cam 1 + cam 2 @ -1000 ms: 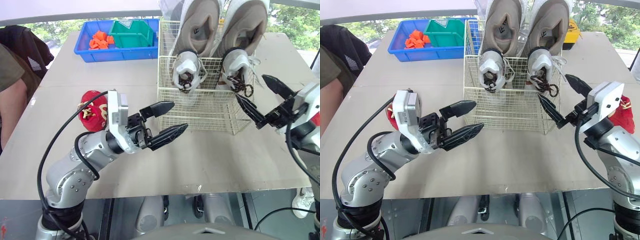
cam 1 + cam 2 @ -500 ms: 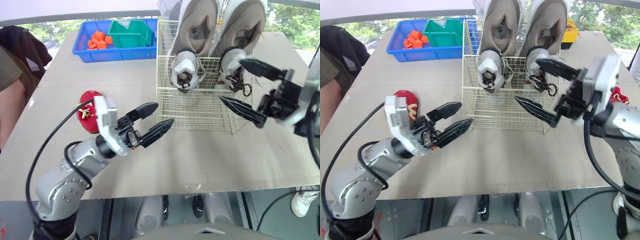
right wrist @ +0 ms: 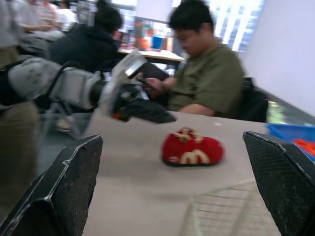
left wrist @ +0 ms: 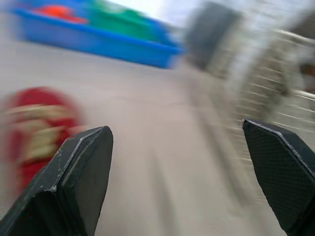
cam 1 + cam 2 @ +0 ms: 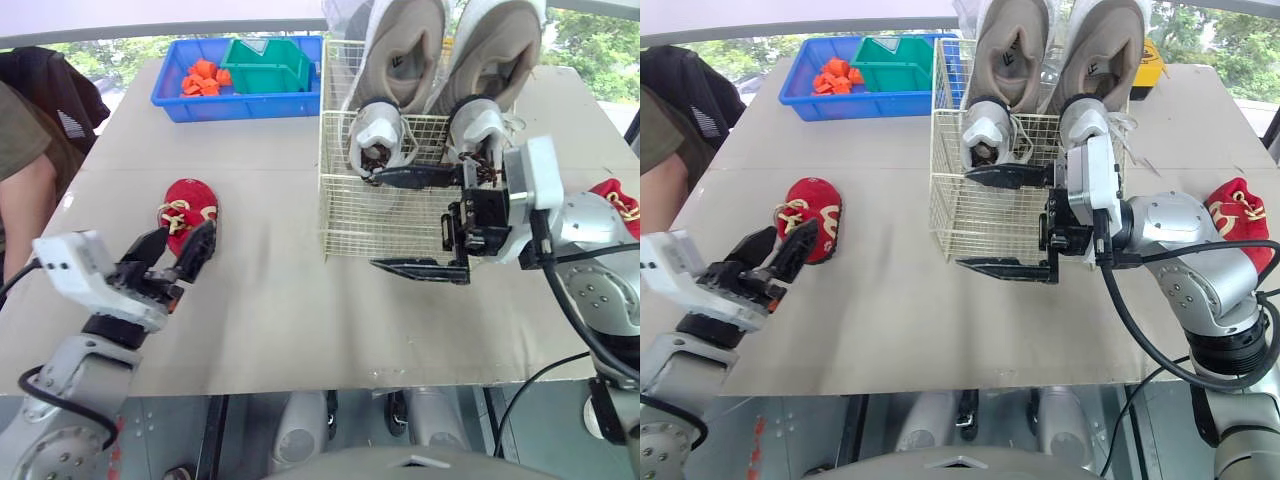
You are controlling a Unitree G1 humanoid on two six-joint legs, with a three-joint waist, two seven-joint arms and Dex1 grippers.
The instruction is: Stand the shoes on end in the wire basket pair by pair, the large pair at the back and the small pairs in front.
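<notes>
The small red shoe (image 5: 617,205) will stay propped up when I lower it in, because the wire basket's front section (image 5: 385,216) is a narrow slot with sides.
The wire basket (image 5: 336,150) stands mid-table with the large grey pair (image 5: 405,60) on end at its back. One small red shoe (image 5: 187,213) lies flat on the table to the left. Just in front of that shoe, my left gripper (image 5: 176,250) is open and holds nothing. The shoe is blurred in the left wrist view (image 4: 34,128). Another small red shoe (image 5: 1237,205) lies to the right of the basket. My right gripper (image 5: 374,222) is open wide across the basket's front wall, fingers pointing left, holding nothing.
A blue tray (image 5: 240,75) with a green bin and orange pieces sits at the back left. A seated person (image 3: 209,73) is at the table's left side. A yellow object (image 5: 1145,55) lies behind the basket. The table's front edge runs well in front of both grippers.
My left arm has drawn back to the left, its gripper now by the red shoe. My right gripper has swung left across the basket's front, still open wide.
</notes>
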